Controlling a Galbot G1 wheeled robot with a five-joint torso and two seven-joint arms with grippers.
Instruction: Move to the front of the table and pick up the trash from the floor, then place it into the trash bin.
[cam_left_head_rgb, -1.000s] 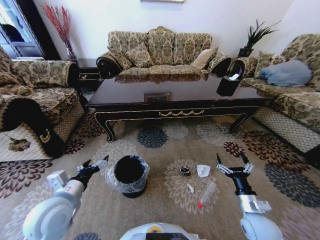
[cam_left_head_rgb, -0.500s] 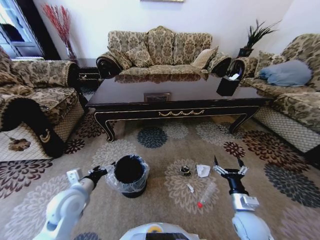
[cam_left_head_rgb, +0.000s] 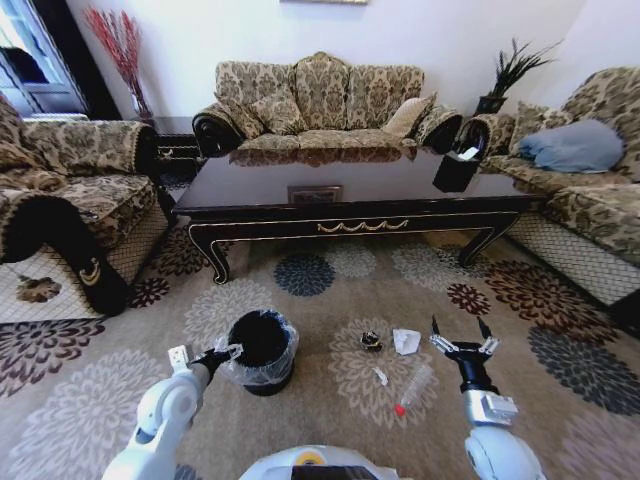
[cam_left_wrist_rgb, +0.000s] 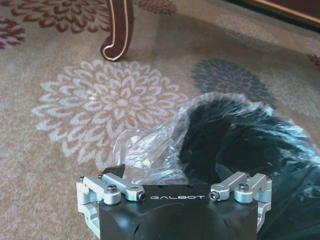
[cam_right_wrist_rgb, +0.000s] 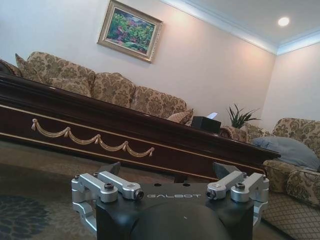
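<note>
My gripper will carry the bin's rim, and the whole black trash bin (cam_left_head_rgb: 263, 350) will come along upright with the bag still on, because the clear bag (cam_left_head_rgb: 238, 368) folds over that rim.
The black trash bin (cam_left_head_rgb: 260, 350), lined with a clear bag, stands on the patterned floor (cam_left_head_rgb: 320, 300) in front of the dark table (cam_left_head_rgb: 350, 190). My left gripper (cam_left_head_rgb: 222, 355) is open at the bin's left rim; the left wrist view has the bin (cam_left_wrist_rgb: 235, 145) just beyond the gripper (cam_left_wrist_rgb: 170, 172). To the right of the bin lies the trash: a dark round piece (cam_left_head_rgb: 371, 342), crumpled white paper (cam_left_head_rgb: 406, 341), a white sliver (cam_left_head_rgb: 381, 376) and a clear tube with a red bit (cam_left_head_rgb: 413, 388). My right gripper (cam_left_head_rgb: 461, 340) is open, low, right of the paper.
Sofas ring the table on the left (cam_left_head_rgb: 60, 190), back (cam_left_head_rgb: 320, 100) and right (cam_left_head_rgb: 580, 170). A black tissue box (cam_left_head_rgb: 456, 168) sits on the table's right end. The table's curved leg (cam_left_wrist_rgb: 117, 30) is beyond the bin. The right wrist view faces the table's gold-trimmed apron (cam_right_wrist_rgb: 95, 137).
My left arm has swung right and its gripper has come up to the bin's left rim. The right gripper has barely moved.
</note>
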